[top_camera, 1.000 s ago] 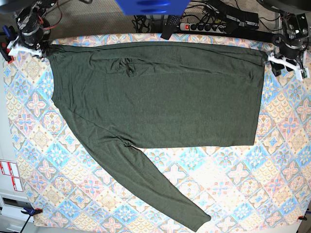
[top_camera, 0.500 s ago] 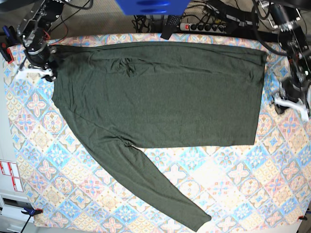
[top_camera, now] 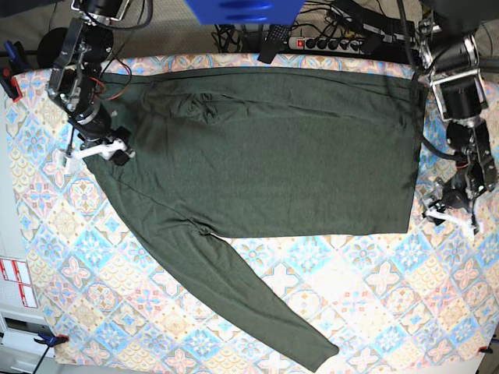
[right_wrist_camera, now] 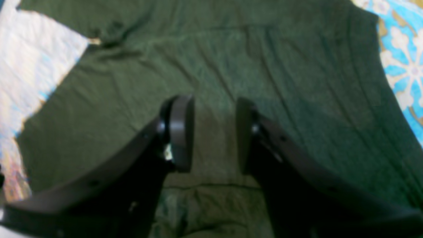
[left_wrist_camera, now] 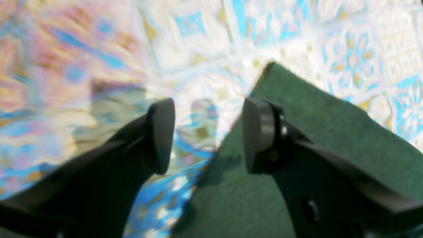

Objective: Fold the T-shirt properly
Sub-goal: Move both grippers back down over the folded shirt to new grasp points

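The T-shirt's edge (top_camera: pixel 411 209) beside its front corner (top_camera: pixel 405 230) is between my left gripper's open fingers, so I keep moving down and in until the fingers close on that edge.
The dark olive-green T-shirt (top_camera: pixel 273 156) lies spread flat on the patterned tablecloth (top_camera: pixel 390 296). One long sleeve (top_camera: pixel 257 304) runs diagonally toward the front edge. My right gripper (top_camera: pixel 95 149) is at the shirt's left side, over the shoulder area. In the right wrist view it (right_wrist_camera: pixel 213 132) is open and empty, just above the green fabric (right_wrist_camera: pixel 297 82). My left gripper (top_camera: pixel 448 216) is by the shirt's right edge, near its front corner. In the left wrist view it (left_wrist_camera: pixel 206 132) is open and empty, straddling the edge of the shirt (left_wrist_camera: pixel 330 132).
A power strip (top_camera: pixel 327 40) with cables and a blue object (top_camera: pixel 242 9) lie beyond the table's far edge. Red-and-white labels (top_camera: pixel 15 280) and a clamp (top_camera: pixel 47 339) are at the left front. Bare tablecloth surrounds the sleeve at the front.
Both grippers have left the shirt's far corners and moved along its sides toward the front. The shirt's far edge has settled flat. Both grippers are now open.
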